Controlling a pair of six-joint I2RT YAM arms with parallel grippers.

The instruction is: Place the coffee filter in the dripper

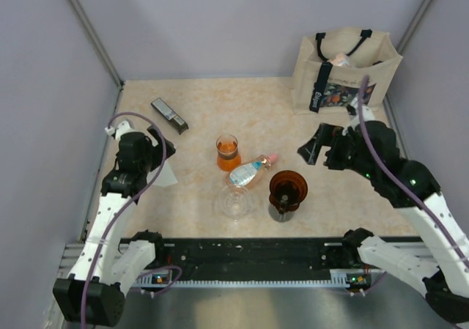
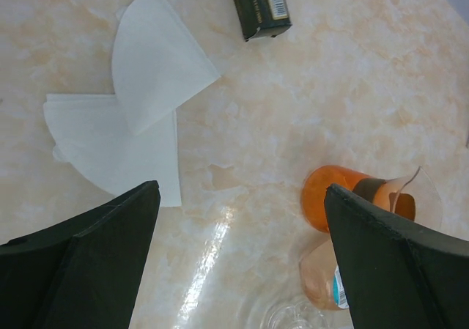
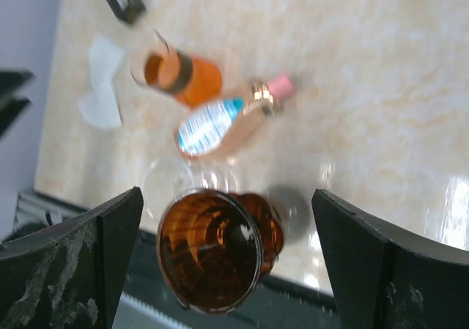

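My right gripper should wait out of the way while my left gripper picks up one filter (image 2: 128,153) and brings it over, because the coffee filters (image 1: 165,175) are far across from my right gripper.
Two white fan-shaped coffee filters lie overlapping on the table in the left wrist view, one (image 2: 157,58) on top of the other (image 2: 117,149). In the top view they show as a white patch (image 1: 165,174) beside the left arm. My left gripper (image 2: 242,259) is open and empty, above the table just right of the filters; in the top view it is at the left (image 1: 163,153). The amber-brown dripper (image 1: 287,190) stands upright near the front edge. My right gripper (image 3: 227,230) is open and empty, held above the dripper (image 3: 212,252), whose rim shows between the fingers.
A clear glass cup (image 1: 234,201) stands left of the dripper. A small bottle (image 1: 251,171) lies behind it, next to a glass of orange liquid (image 1: 228,152). A black box (image 1: 169,116) lies at the back left. A tote bag (image 1: 346,69) stands at the back right.
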